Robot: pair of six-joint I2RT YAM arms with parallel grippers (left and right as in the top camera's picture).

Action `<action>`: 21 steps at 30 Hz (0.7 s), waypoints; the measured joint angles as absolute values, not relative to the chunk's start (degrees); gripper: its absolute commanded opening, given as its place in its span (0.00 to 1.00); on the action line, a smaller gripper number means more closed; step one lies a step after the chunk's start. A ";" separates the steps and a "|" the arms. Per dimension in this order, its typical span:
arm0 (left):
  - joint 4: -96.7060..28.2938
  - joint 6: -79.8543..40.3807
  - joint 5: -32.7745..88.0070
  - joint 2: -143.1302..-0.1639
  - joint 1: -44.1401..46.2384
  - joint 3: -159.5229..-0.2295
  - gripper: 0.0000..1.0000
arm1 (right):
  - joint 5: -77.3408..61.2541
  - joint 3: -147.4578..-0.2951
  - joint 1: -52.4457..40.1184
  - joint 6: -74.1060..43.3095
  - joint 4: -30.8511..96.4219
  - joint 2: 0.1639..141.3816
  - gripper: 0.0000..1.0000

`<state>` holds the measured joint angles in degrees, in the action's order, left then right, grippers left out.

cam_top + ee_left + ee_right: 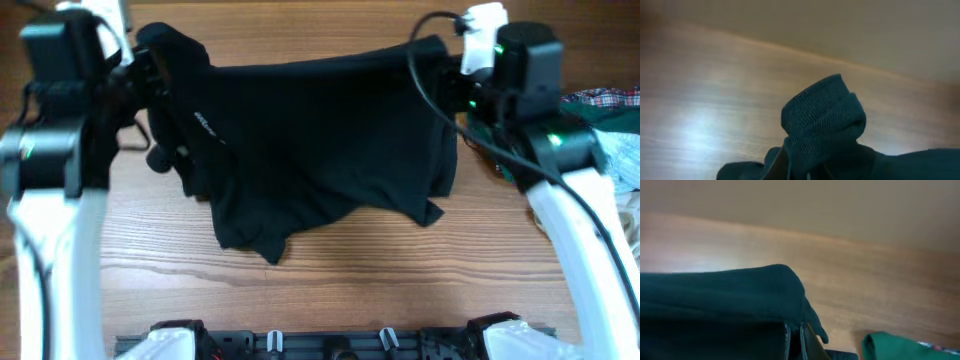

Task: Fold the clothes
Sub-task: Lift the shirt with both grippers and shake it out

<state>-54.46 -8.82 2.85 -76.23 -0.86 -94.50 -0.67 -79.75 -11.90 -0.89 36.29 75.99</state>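
Observation:
I should put the shirt down and grasp its near corners [268, 246], because the black polo shirt's near edge lies crooked [335, 214] while my grippers hold its far edge.
The black polo shirt [320, 140] hangs stretched between my two grippers above the wooden table, with its small white logo [204, 123] near the left end and its lower edge sagging down onto the wood. My left gripper [140, 62] is shut on the shirt's bunched left end; the left wrist view shows the knit collar fabric [822, 117] pinched at the jaws. My right gripper [455, 70] is shut on the shirt's right edge; the right wrist view shows the dark cloth [720, 295] clamped between its fingers [795, 340].
A dark green garment [590, 115] with a plaid piece lies at the right table edge, also in the right wrist view [895, 347]. A pale garment [625, 160] lies beside it. Bare wood [380, 280] runs along the front.

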 measured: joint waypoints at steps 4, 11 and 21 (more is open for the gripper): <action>-55.99 -8.82 2.83 -66.37 -0.19 -94.63 0.04 | 0.73 -79.75 -11.90 -1.72 36.93 69.34 0.04; -57.49 -8.40 1.56 -52.27 1.13 -100.82 0.04 | 0.51 -79.75 -11.90 -1.34 37.01 56.34 0.04; -65.54 -3.46 0.25 -50.00 1.13 -107.85 0.04 | -9.32 -79.75 -11.90 4.56 38.44 49.50 0.04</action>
<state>-65.54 -3.46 0.25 -50.00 1.13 -107.85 -9.32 -79.75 -11.90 4.56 38.44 49.50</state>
